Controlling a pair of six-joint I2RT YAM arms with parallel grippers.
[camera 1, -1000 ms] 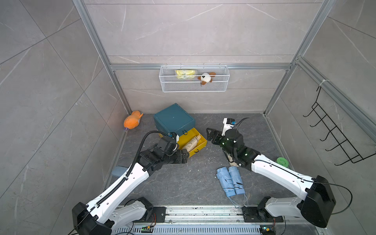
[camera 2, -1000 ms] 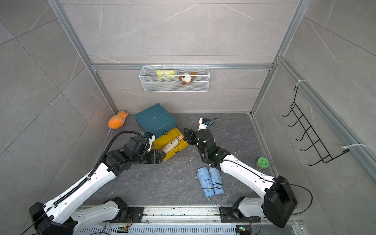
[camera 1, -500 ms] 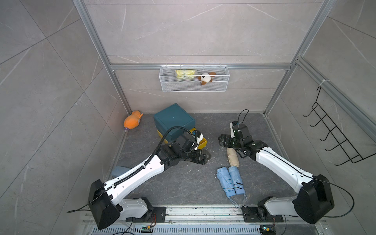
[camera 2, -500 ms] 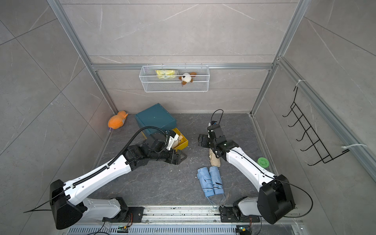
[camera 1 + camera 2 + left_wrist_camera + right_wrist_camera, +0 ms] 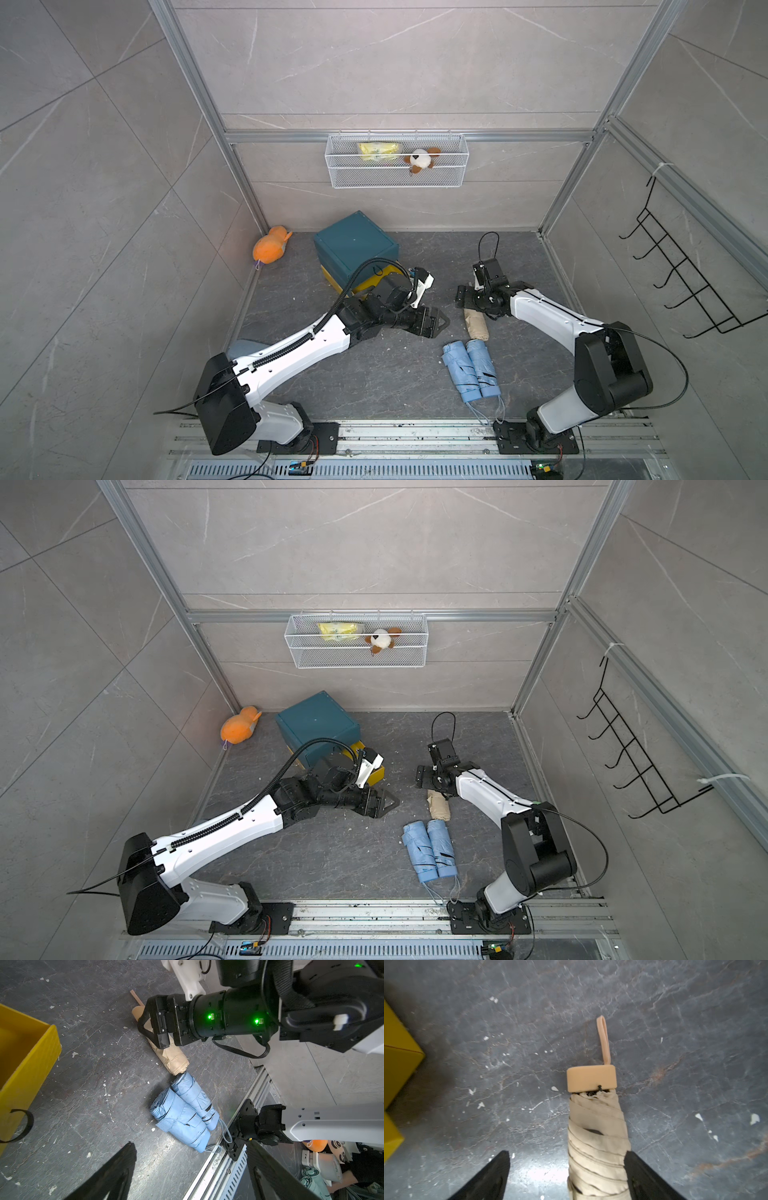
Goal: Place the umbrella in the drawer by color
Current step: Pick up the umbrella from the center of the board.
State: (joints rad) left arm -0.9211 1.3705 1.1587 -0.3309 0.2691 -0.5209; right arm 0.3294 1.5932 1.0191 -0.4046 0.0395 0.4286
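The open fingers of my right gripper are across the beige umbrella's narrow width [image 5: 598, 1160], so I should keep lowering them until they get to the fabric [image 5: 596, 1118] below its handle, then close them.
A beige folded umbrella [image 5: 477, 325] [image 5: 439, 806] [image 5: 596, 1132] lies on the dark floor. My right gripper [image 5: 460, 299] [image 5: 566, 1153] stands open astride it, one finger against the fabric, the other well clear. Two blue folded umbrellas [image 5: 471, 370] [image 5: 182, 1113] lie side by side just nearer the front. The teal drawer cabinet [image 5: 353, 245] stands at the back, its yellow drawer [image 5: 332, 279] [image 5: 20, 1053] pulled out and partly hidden by my left arm. My left gripper [image 5: 440, 322] [image 5: 188, 1144] hangs open and empty between the drawer and the umbrellas.
An orange plush [image 5: 270, 249] lies in the back left corner. A wire basket [image 5: 397, 178] hangs on the back wall and a black hook rack [image 5: 685, 286] on the right wall. The arms' rail [image 5: 415, 432] runs along the front edge.
A second ago another beige umbrella showed in the yellow drawer; this one already lay on the floor under my right arm. My left arm has swung right from the drawer. Both arms moved in the last half second, the right one down to the beige umbrella.
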